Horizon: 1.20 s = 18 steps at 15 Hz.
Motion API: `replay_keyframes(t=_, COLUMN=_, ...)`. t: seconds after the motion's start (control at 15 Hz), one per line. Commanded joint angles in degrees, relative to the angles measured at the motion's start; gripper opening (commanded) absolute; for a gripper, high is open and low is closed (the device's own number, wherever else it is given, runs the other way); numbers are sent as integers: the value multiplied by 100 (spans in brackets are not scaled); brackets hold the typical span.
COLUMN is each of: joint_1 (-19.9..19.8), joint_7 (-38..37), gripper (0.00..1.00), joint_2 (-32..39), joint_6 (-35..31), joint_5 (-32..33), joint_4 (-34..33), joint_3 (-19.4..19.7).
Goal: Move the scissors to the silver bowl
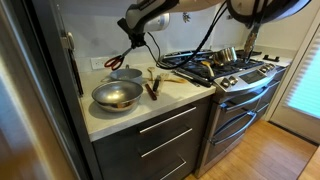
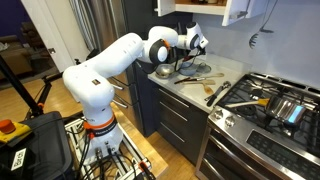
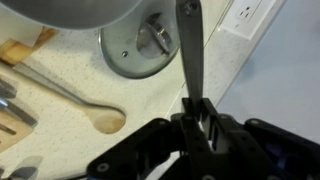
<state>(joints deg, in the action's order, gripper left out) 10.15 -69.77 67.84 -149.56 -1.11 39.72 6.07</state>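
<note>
The scissors are hanging above the smaller, darker bowl (image 1: 126, 75) behind the silver bowl, so next my gripper moves them back toward my base, above the silver bowl (image 1: 117, 95), before letting them down.
My gripper (image 3: 197, 105) is shut on the scissors (image 3: 188, 55), which stick out from the jaws as a thin dark bar. In an exterior view the gripper (image 1: 133, 43) is raised near the back wall, and the dark red scissors (image 1: 121, 62) hang below it. The large silver bowl (image 1: 117, 95) stands at the counter's front, lower than the gripper and nearer the counter's front edge. In the wrist view only the smaller bowl's rim (image 3: 70, 10) shows, at the top left. The gripper (image 2: 197, 44) and the silver bowl (image 2: 164, 70) also show small in the other exterior view.
A smaller, darker bowl (image 3: 150, 45) sits beneath the scissors, behind the silver bowl. A wooden spoon (image 3: 100, 120) and other pale wooden utensils (image 1: 170, 77) lie on the counter. A dark object (image 1: 152, 88) lies beside the bowls. A stove (image 1: 235, 70) adjoins the counter.
</note>
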Motion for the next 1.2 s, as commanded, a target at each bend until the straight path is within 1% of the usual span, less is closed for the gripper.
replay_keyframes(t=0.0, joint_1=-61, joint_7=1227, gripper=3, joint_2=-533, joint_6=-71, joint_5=-322, joint_4=610, joint_3=-947)
replay_keyframes(t=0.13, joint_1=-87, joint_7=1838, gripper=3, joint_2=-790, joint_6=60, joint_5=-366, joint_4=941, joint_3=-1368)
replay_keyframes(t=0.27, joint_1=-169, joint_7=2289, gripper=3, joint_2=-1123, joint_6=183, joint_5=-279, joint_4=1487, joint_3=-1570)
replay_keyframes(t=0.33, joint_1=-229, joint_7=2353, gripper=3, joint_2=-1291, joint_6=205, joint_5=-214, joint_4=1789, joint_3=-1516)
replay_keyframes(t=0.47, joint_1=-270, joint_7=2092, gripper=3, joint_2=-1559, joint_6=42, joint_5=-111, joint_4=2260, joint_3=-1173)
replay_keyframes(t=0.53, joint_1=-367, joint_7=2265, gripper=3, joint_2=-1697, joint_6=104, joint_5=-160, joint_4=2496, joint_3=-1235)
replay_keyframes(t=0.67, joint_1=-716, joint_7=3094, gripper=3, joint_2=-1974, joint_6=141, joint_5=-372, joint_4=2965, joint_3=-1690)
replay_keyframes(t=0.73, joint_1=-699, joint_7=3487, gripper=3, joint_2=-2127, joint_6=120, joint_5=-709, joint_4=3181, joint_3=-1584)
replay_keyframes(t=0.93, joint_1=-777, joint_7=4284, gripper=3, joint_2=-2578, joint_6=-37, joint_5=-1180, joint_4=3899, joint_3=-1716)
replay_keyframes(t=1.0, joint_1=-731, joint_7=4450, gripper=3, joint_2=-2742, joint_6=-45, joint_5=-1283, joint_4=4134, joint_3=-1679)
replay_keyframes(t=1.13, joint_1=-723, joint_7=4813, gripper=3, joint_2=-3033, joint_6=-23, joint_5=-1511, joint_4=4563, joint_3=-1751)
